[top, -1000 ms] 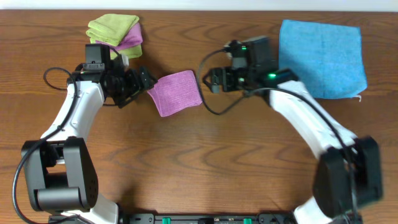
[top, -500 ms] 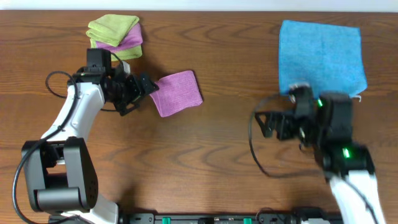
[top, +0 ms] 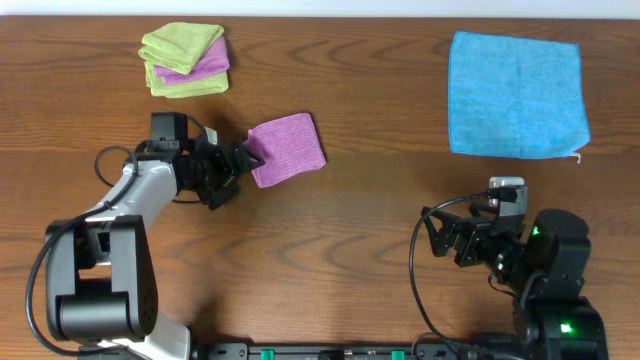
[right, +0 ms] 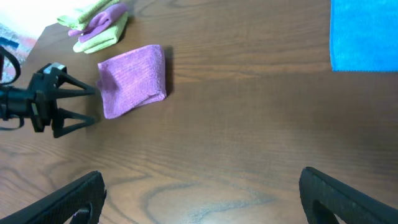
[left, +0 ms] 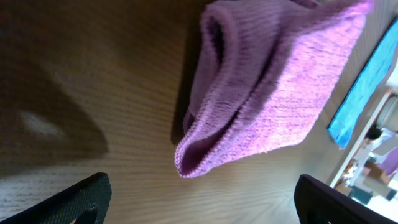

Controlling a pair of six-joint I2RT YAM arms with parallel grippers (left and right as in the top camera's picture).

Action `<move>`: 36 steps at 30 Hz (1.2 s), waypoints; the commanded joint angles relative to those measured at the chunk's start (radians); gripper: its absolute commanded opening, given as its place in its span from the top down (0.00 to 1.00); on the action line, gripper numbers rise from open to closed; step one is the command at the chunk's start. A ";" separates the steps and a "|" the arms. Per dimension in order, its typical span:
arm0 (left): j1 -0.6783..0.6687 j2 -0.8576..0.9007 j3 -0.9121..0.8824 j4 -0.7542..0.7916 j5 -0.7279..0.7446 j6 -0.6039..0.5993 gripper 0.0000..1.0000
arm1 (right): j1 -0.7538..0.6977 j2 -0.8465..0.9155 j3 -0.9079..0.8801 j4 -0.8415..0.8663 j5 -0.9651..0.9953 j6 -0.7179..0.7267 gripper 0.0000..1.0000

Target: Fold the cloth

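Note:
I expect the purple cloth (left: 289,93) to buckle and gape around my left gripper when I lift the cloth, because the loose, curled folds (left: 219,38) leave a hollow between layers.
The purple cloth (top: 287,149) lies folded into a small rectangle on the table, left of centre. It fills the top of the left wrist view (left: 273,87), its folded edge facing the camera, and shows in the right wrist view (right: 134,81). My left gripper (top: 240,166) is open and empty at the cloth's left edge; the cloth lies just ahead of its gripper (left: 202,199), not between the fingers. My right gripper (top: 434,238) is open and empty at the front right, far from the cloth, over bare wood (right: 202,193).
A bright blue towel (top: 516,94) lies flat at the back right. A stack of lime-green and purple folded cloths (top: 185,60) sits at the back left. The wooden table (top: 350,250) is bare between the arms.
My right arm has pulled back from beside the cloth to the front right. My left gripper has shifted a little toward the front, still at the cloth's left edge. The cloth stays folded.

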 commanded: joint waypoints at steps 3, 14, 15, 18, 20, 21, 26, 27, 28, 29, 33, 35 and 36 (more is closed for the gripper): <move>-0.021 -0.010 -0.055 0.085 0.021 -0.093 0.05 | -0.009 -0.005 -0.007 -0.014 -0.014 0.021 0.01; -0.075 -0.010 -0.105 0.209 -0.048 -0.168 0.05 | -0.009 -0.005 -0.007 -0.014 -0.014 0.021 0.01; -0.083 -0.009 -0.105 0.220 -0.059 -0.172 0.04 | -0.009 -0.005 -0.007 -0.014 -0.014 0.021 0.01; -0.106 -0.009 -0.105 0.248 -0.100 -0.193 0.05 | -0.009 -0.005 -0.007 -0.014 -0.014 0.021 0.01; -0.123 -0.008 -0.105 0.262 -0.137 -0.211 0.05 | -0.009 -0.005 -0.007 -0.014 -0.014 0.021 0.01; -0.132 -0.006 -0.105 0.273 -0.152 -0.220 0.05 | -0.009 -0.005 -0.007 -0.014 -0.014 0.021 0.01; -0.161 0.021 -0.105 0.325 -0.192 -0.243 0.05 | -0.009 -0.005 -0.007 -0.014 -0.014 0.021 0.01; -0.163 0.030 -0.105 0.333 -0.201 -0.245 0.05 | -0.009 -0.005 -0.007 -0.014 -0.014 0.021 0.01; -0.163 0.040 -0.105 0.344 -0.203 -0.245 0.05 | -0.010 -0.005 -0.007 -0.014 -0.014 0.021 0.01; -0.163 0.053 -0.105 0.356 -0.204 -0.245 0.05 | -0.009 -0.005 -0.007 -0.014 -0.014 0.021 0.01; -0.164 0.121 -0.105 0.396 -0.201 -0.245 0.03 | -0.009 -0.005 -0.007 -0.014 -0.014 0.021 0.01; -0.168 0.162 -0.105 0.420 -0.193 -0.245 0.05 | -0.009 -0.005 -0.007 -0.014 -0.014 0.021 0.01; -0.170 0.180 -0.105 0.433 -0.186 -0.245 0.08 | -0.009 -0.005 -0.007 -0.014 -0.014 0.021 0.01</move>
